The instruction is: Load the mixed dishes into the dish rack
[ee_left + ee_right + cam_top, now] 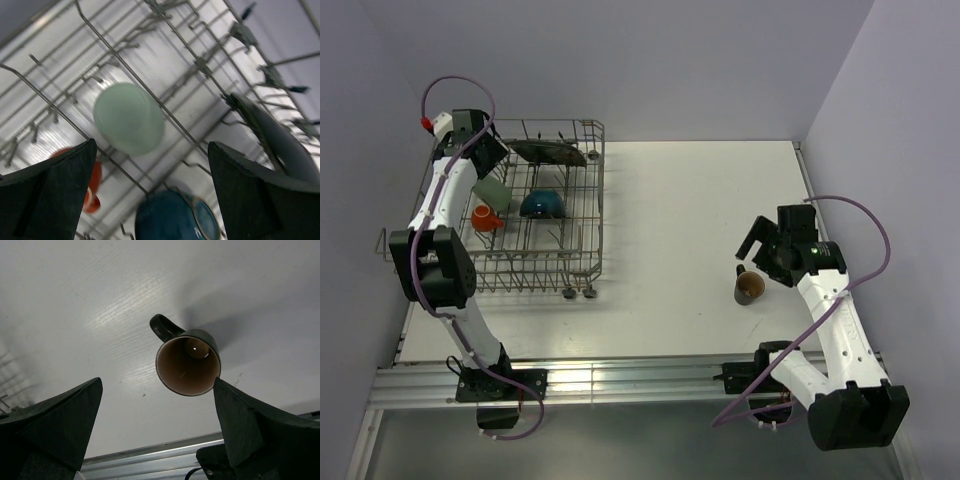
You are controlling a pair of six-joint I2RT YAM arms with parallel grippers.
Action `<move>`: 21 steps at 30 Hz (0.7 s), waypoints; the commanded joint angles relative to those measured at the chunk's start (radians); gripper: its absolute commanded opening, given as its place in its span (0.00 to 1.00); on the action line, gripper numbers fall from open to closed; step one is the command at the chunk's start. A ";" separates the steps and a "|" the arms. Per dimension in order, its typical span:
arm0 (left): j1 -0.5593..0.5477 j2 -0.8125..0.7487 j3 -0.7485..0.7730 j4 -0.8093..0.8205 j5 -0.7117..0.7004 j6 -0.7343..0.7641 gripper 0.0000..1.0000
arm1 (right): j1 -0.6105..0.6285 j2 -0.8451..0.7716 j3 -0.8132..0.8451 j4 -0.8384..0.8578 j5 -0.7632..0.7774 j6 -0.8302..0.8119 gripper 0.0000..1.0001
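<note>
The brown cup (748,290) stands beyond my left gripper's reach, so my right gripper should pinch the cup's rim (761,283) and pass the cup to my left gripper.
The grey wire dish rack (582,250) stands at the table's left. In it are the dark plate (548,152) on edge at the back, the blue bowl (542,205) on its side, the small orange-red cup (485,217) and the pale green mug (492,190). My left gripper (492,162) hovers open and empty just above the green mug (129,118); the left wrist view also shows the bowl (175,217), the orange-red cup (92,185) and the plate (275,135). The small brown cup (750,287) stands upright on the table at the right. My right gripper (752,252) is open right above it, its right finger (250,430) beside the cup's rim (187,362).
The white table (700,220) lies between the rack and the brown cup. A metal rail (620,380) runs along the near edge. Purple walls close the back and right side. The rack's upright tines (200,65) stand round the dishes.
</note>
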 commanded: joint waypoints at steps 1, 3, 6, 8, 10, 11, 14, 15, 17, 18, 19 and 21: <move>-0.012 -0.110 0.052 -0.044 0.137 -0.075 0.99 | -0.056 -0.034 0.023 -0.061 0.049 0.034 1.00; -0.020 -0.132 0.117 -0.079 0.202 -0.118 0.99 | -0.075 -0.042 0.011 -0.096 0.058 0.045 1.00; -0.045 -0.159 0.187 -0.140 0.331 -0.165 0.99 | -0.113 -0.054 -0.012 -0.119 0.067 0.054 1.00; -0.080 -0.190 0.203 -0.174 0.405 -0.198 0.98 | -0.135 -0.063 -0.028 -0.136 0.064 0.064 1.00; -0.108 -0.221 0.194 -0.186 0.497 -0.227 0.93 | -0.144 -0.069 -0.051 -0.142 0.055 0.070 1.00; -0.120 -0.231 0.185 -0.191 0.526 -0.234 0.92 | -0.156 -0.071 -0.063 -0.140 0.044 0.076 0.99; -0.160 -0.265 0.128 -0.185 0.650 -0.262 0.87 | -0.183 -0.065 -0.130 -0.116 0.001 0.100 0.96; -0.175 -0.268 0.119 -0.183 0.672 -0.264 0.86 | -0.198 -0.060 -0.170 -0.095 -0.035 0.116 0.95; -0.190 -0.264 0.131 -0.185 0.736 -0.253 0.83 | -0.207 -0.062 -0.196 -0.075 -0.057 0.128 0.88; -0.198 -0.258 0.166 -0.205 0.749 -0.244 0.83 | -0.207 -0.062 -0.207 -0.055 -0.065 0.136 0.87; -0.210 -0.242 0.184 -0.215 0.760 -0.221 0.82 | -0.207 -0.055 -0.213 -0.050 -0.063 0.140 0.86; -0.226 -0.227 0.241 -0.232 0.789 -0.206 0.81 | -0.207 -0.034 -0.241 -0.021 -0.054 0.149 0.85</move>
